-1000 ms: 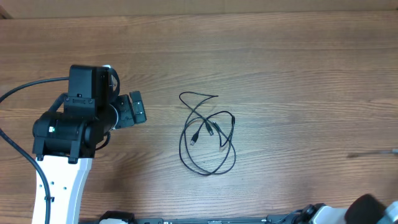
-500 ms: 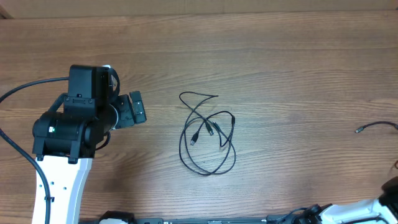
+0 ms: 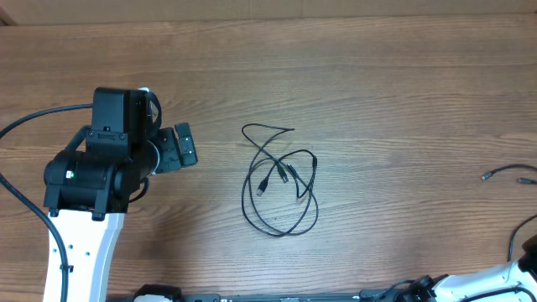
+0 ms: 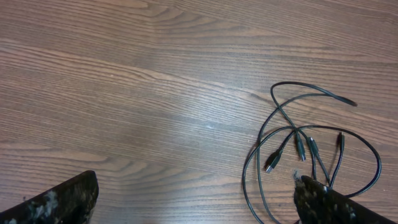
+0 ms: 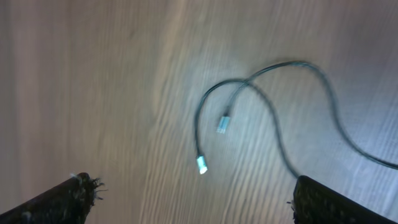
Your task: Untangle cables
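Note:
My right gripper is moving toward the tangle's plugs (image 3: pixel 290 171) and should keep going until its fingers close on a cable, because the separate cable (image 3: pixel 505 169) lies clear of the tangle.
A tangle of thin black cables (image 3: pixel 281 180) lies in loops at the table's middle, with several small plugs inside the loops. In the left wrist view the same cables (image 4: pixel 305 140) sit at the right, partly behind my right-hand finger. My left gripper (image 3: pixel 186 146) (image 4: pixel 193 208) hovers left of the tangle, open and empty. One separate cable (image 3: pixel 503 174) lies at the far right edge. In the right wrist view that cable (image 5: pixel 267 81) curves over the wood, both plug ends showing. My right gripper (image 5: pixel 199 205) is open above it, holding nothing.
The table is brown wood grain (image 3: pixel 394 92). My left arm's white base and thick black wire (image 3: pixel 33 122) fill the left side. Part of my right arm (image 3: pixel 512 277) shows in the bottom right corner.
My right gripper has gone from shut to open. The separate cable now lies loose at the right edge. The left arm and the tangle have not moved.

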